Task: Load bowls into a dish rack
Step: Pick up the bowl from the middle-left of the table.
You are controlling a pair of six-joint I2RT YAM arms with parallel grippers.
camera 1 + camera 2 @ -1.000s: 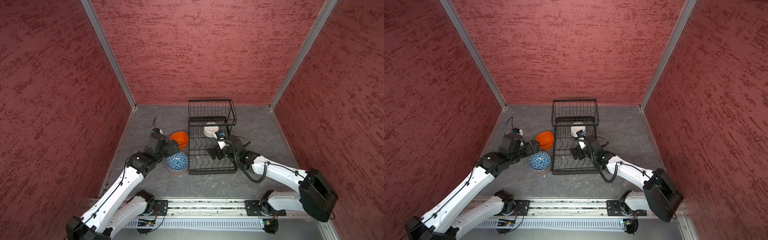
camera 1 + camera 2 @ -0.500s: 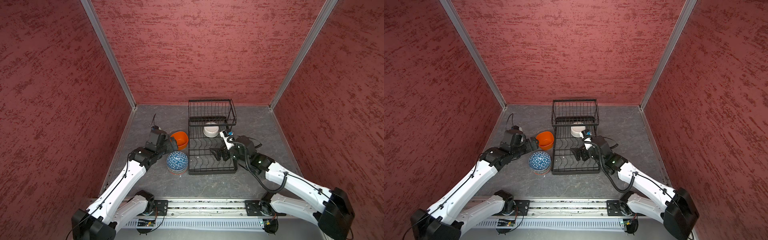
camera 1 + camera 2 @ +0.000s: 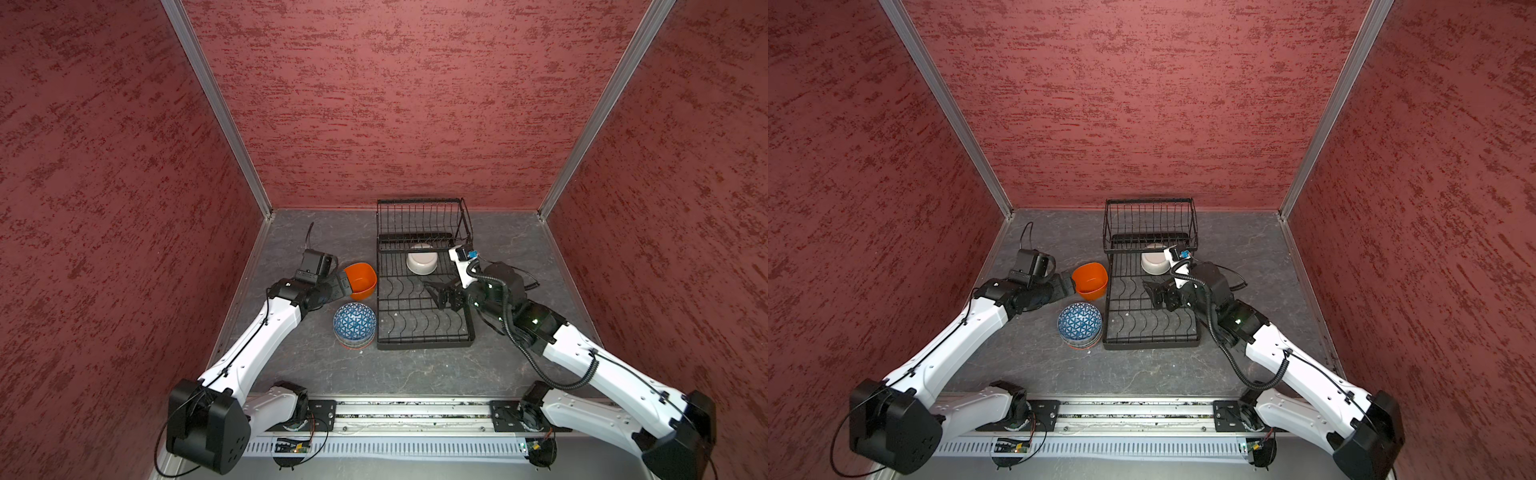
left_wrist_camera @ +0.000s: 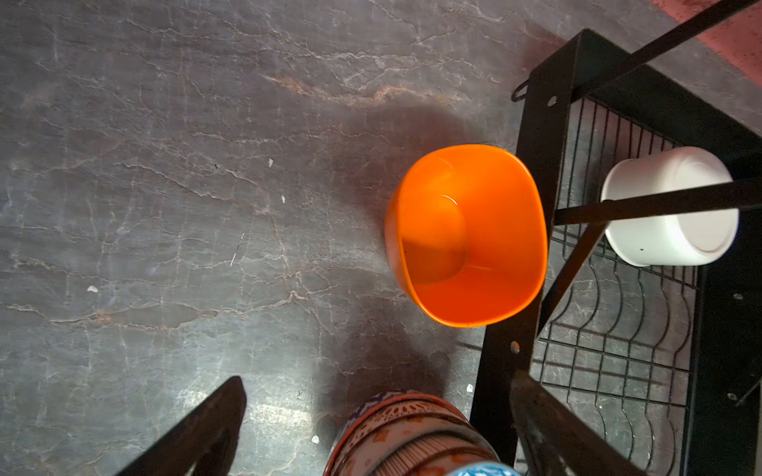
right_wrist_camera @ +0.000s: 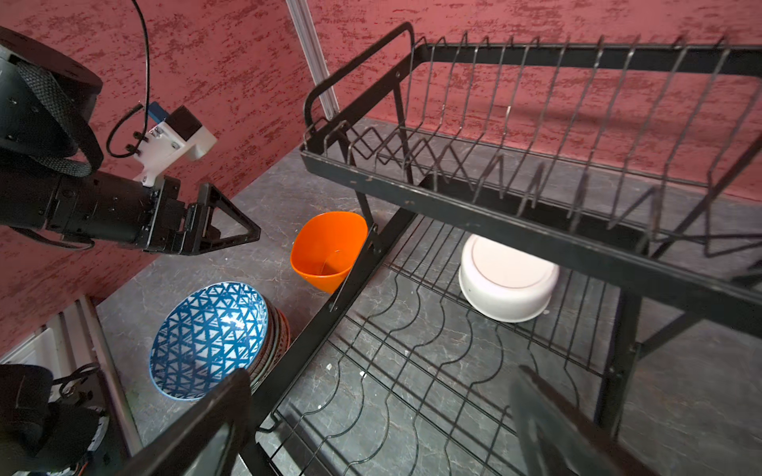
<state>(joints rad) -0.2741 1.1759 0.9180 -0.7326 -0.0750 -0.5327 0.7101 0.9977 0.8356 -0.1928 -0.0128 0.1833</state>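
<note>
The orange bowl faces open side up and its rim (image 4: 400, 238) opposite the dish rack is free, so the left gripper should keep moving in until its fingers straddle that rim (image 4: 403, 266).
The black wire dish rack (image 3: 424, 345) (image 3: 1150, 345) stands mid-table in both top views. A plain white bowl (image 3: 422, 264) (image 3: 1154, 264) (image 5: 507, 284) (image 4: 676, 230) lies upside down on its lower tray, under the raised basket. An orange bowl (image 3: 361, 279) (image 3: 1090, 279) (image 4: 474, 235) (image 5: 328, 247) sits upright on the table against the rack's left side. In front of it is a stack of patterned bowls (image 3: 355, 325) (image 3: 1079, 325) (image 5: 208, 334) topped by a blue triangle one. My left gripper (image 3: 341, 286) (image 3: 1066, 286) (image 4: 381, 397) is open beside the orange bowl, above the stack. My right gripper (image 3: 441, 291) (image 3: 1157, 291) (image 5: 383, 391) hangs open and empty over the lower tray.
Red textured walls close in the back and both sides. The rack's raised basket (image 5: 515, 123) overhangs the white bowl. A metal rail (image 3: 395, 415) runs along the near edge of the grey table (image 3: 415, 382).
The right arm's elbow has swung out toward the near right while its open gripper stays over the rack's tray. The left gripper has edged toward the orange bowl.
</note>
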